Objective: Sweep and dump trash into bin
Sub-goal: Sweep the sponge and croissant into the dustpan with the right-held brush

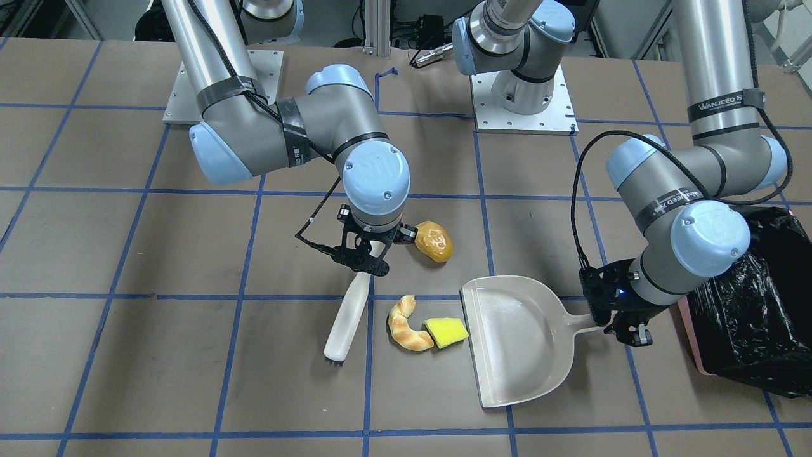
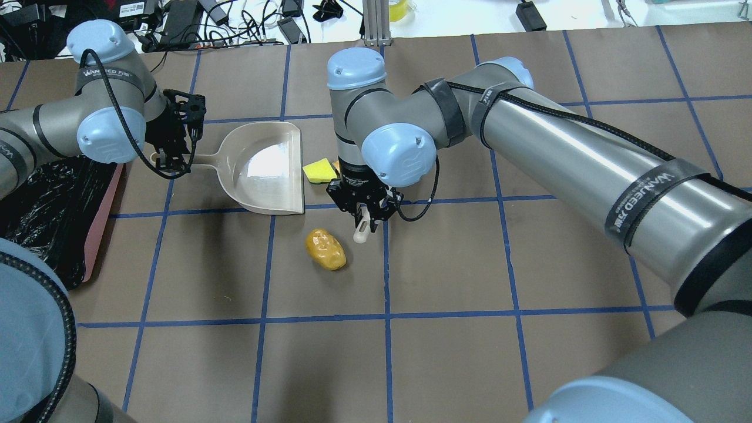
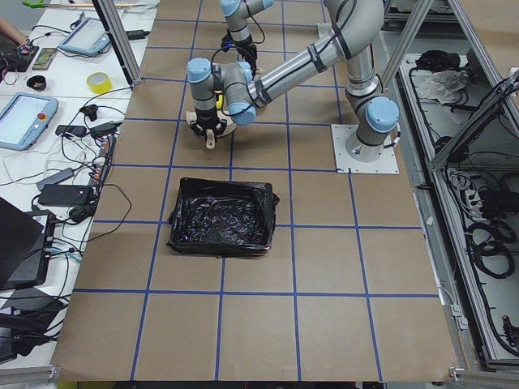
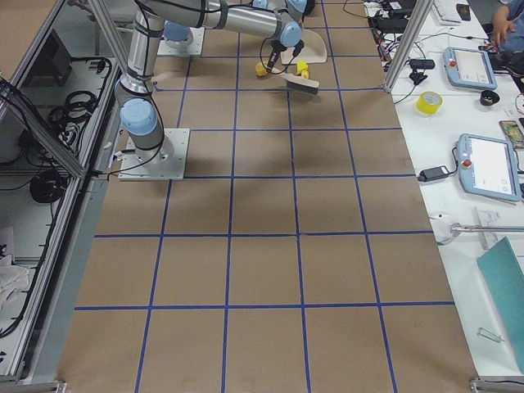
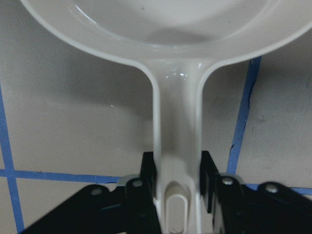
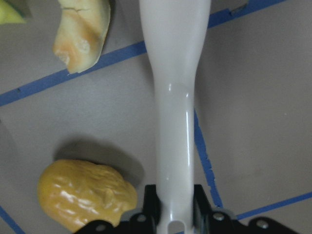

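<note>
The robot's right gripper should sweep the croissant piece [image 1: 404, 325] and yellow wedge into the dustpan [image 1: 519, 339] before the golden lump, because those two lie between the bristles and the dustpan's edge.
The trash lies on the brown table: a golden potato-shaped lump [image 1: 434, 241], a tan croissant piece [image 1: 406, 325] and a yellow wedge [image 1: 446, 331] at the open lip of a beige dustpan [image 1: 514, 336]. My left gripper [image 1: 625, 324] is shut on the dustpan handle [image 5: 178, 126]; the pan lies flat. My right gripper [image 1: 365, 266] is shut on the white handle of a brush [image 1: 346, 311], bristles down on the table left of the croissant. The lump [image 6: 85, 195] sits just beside the right gripper. The bin [image 1: 755, 304], pink with a black bag, stands beside the left gripper.
Blue tape lines grid the table. The bin [image 2: 53, 217] sits at the picture's left edge in the overhead view, close to my left arm. Both arm bases [image 1: 523, 95] are bolted at the robot's side of the table. Tablets and cables lie beyond the far edge.
</note>
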Robot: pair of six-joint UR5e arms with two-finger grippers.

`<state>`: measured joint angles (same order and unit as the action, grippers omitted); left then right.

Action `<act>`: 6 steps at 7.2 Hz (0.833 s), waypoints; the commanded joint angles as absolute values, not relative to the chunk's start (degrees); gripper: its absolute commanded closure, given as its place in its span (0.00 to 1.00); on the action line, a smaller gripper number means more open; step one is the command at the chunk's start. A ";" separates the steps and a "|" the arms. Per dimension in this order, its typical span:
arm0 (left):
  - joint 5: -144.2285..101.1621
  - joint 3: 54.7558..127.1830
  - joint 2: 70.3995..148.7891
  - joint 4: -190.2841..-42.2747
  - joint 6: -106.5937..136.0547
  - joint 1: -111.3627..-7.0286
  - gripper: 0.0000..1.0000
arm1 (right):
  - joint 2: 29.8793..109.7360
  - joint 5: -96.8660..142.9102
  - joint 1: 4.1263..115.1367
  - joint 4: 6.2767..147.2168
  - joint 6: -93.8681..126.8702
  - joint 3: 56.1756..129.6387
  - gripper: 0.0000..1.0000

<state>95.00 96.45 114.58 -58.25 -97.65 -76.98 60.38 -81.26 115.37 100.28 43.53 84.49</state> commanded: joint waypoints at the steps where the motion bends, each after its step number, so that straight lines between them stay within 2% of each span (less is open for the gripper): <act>1: 95.01 96.50 114.70 -58.10 -97.56 -76.99 0.95 | 54.36 -80.16 118.46 101.07 45.52 76.95 1.00; 3: 95.01 96.50 114.70 -58.01 -97.65 -76.99 0.95 | 45.91 -79.03 121.98 101.07 46.75 67.11 1.00; 5: 94.92 96.50 114.70 -57.92 -97.65 -76.99 0.95 | 42.81 -70.52 122.25 101.07 47.28 57.61 1.00; 6: 94.92 96.50 114.70 -57.92 -97.65 -76.99 0.95 | 42.98 -69.62 122.60 100.73 47.37 56.35 1.00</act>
